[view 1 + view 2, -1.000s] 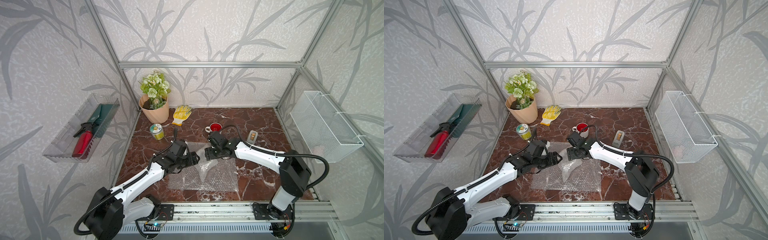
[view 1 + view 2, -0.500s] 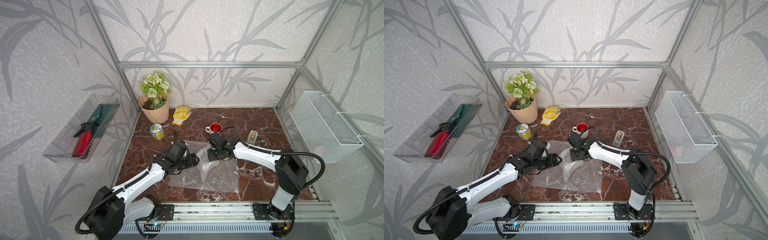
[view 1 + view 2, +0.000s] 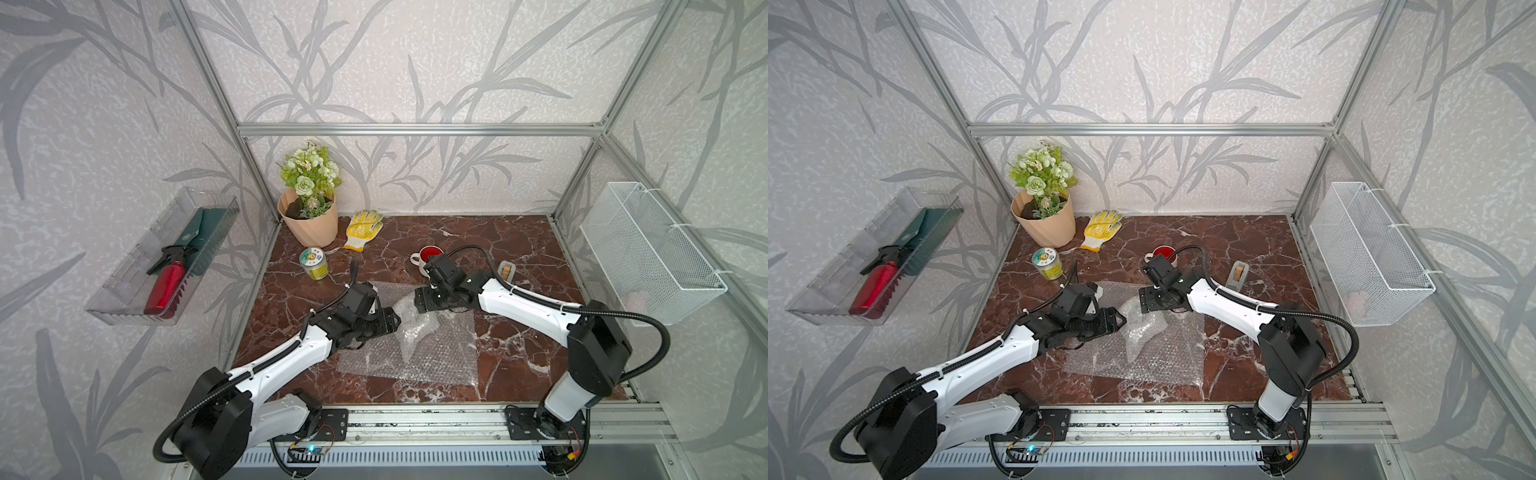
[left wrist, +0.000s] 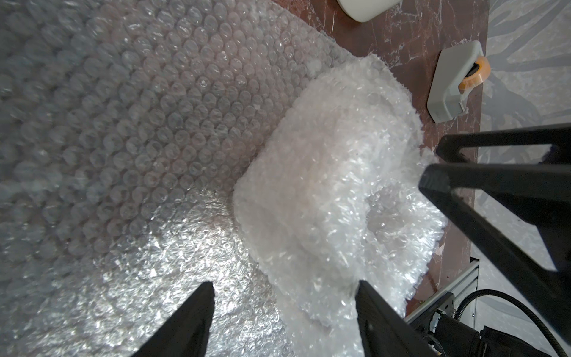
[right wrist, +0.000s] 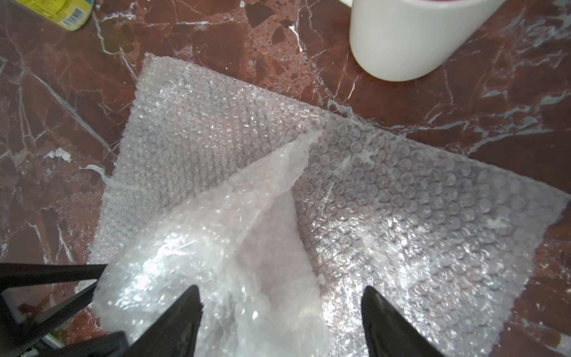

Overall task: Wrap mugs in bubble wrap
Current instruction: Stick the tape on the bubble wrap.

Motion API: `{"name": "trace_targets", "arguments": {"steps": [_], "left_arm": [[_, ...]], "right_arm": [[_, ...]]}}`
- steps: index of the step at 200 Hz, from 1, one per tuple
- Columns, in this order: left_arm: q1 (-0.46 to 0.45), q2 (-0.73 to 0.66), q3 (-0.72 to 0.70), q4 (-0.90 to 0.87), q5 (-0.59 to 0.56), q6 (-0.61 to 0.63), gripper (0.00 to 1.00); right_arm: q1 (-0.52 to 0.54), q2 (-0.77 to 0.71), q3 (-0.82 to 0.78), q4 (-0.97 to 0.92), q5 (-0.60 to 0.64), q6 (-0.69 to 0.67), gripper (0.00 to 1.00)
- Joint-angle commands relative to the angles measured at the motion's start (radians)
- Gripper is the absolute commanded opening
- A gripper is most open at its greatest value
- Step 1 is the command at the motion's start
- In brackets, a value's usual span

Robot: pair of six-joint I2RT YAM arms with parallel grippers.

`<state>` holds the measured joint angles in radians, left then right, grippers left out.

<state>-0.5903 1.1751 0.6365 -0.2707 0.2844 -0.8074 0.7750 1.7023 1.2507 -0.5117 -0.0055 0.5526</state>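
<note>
The whitish lump (image 3: 415,325) is on the bubble wrap that the white mug needs. Next, my left gripper moves the lump over next to the yellow-dotted glove first.
A sheet of bubble wrap (image 3: 432,353) lies flat on the marble floor (image 3: 519,241). On its middle lies a separate whitish lump (image 3: 409,318) (image 4: 333,185), and what is inside is hidden. My left gripper (image 3: 395,322) (image 4: 284,296) is open at the lump's near end, one finger against it. From the opposite side my right gripper (image 3: 417,300) (image 5: 281,303) stands open over the lump's loose flap (image 5: 247,216). Just behind the right wrist stands the white mug (image 3: 428,254) (image 5: 411,37) with the red inside, upright and off the wrap.
A green-labelled tin can (image 3: 313,264), a yellow-dotted glove (image 3: 363,228) and a flower pot (image 3: 311,224) sit at the back left. A tape dispenser (image 3: 506,270) lies to the right of the mug. A wire basket (image 3: 648,249) hangs on the right wall, a clear tray (image 3: 162,257) on the left.
My right gripper's jaws have widened over the whitish lump. The right arm has lifted slightly up and back; the left arm has hardly shifted, and the left gripper stays as it was.
</note>
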Motion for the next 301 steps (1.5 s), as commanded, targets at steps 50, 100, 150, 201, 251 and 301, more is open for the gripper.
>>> {"name": "trace_targets", "arguments": {"steps": [50,100,150,201,251,301], "left_arm": [[-0.026,0.02,0.001,0.013,0.005,0.004,0.74],[-0.046,-0.056,-0.007,-0.028,-0.021,0.03,0.76],[-0.084,-0.068,-0.008,-0.035,-0.019,0.069,0.8],[-0.175,-0.023,0.017,-0.068,-0.092,0.118,0.8],[-0.252,0.048,0.076,-0.122,-0.177,0.162,0.8],[-0.344,0.151,0.189,-0.235,-0.316,0.198,0.81]], "right_arm": [[-0.02,0.077,0.006,-0.02,-0.033,-0.011,0.37],[-0.02,0.048,0.011,-0.009,-0.061,-0.015,0.53],[-0.019,-0.043,-0.024,-0.016,-0.081,-0.006,0.76],[-0.019,0.012,-0.047,-0.052,-0.045,-0.003,0.53],[-0.019,0.03,0.003,-0.048,-0.07,-0.011,0.53],[-0.039,-0.176,-0.065,-0.025,-0.045,0.041,0.78]]}}
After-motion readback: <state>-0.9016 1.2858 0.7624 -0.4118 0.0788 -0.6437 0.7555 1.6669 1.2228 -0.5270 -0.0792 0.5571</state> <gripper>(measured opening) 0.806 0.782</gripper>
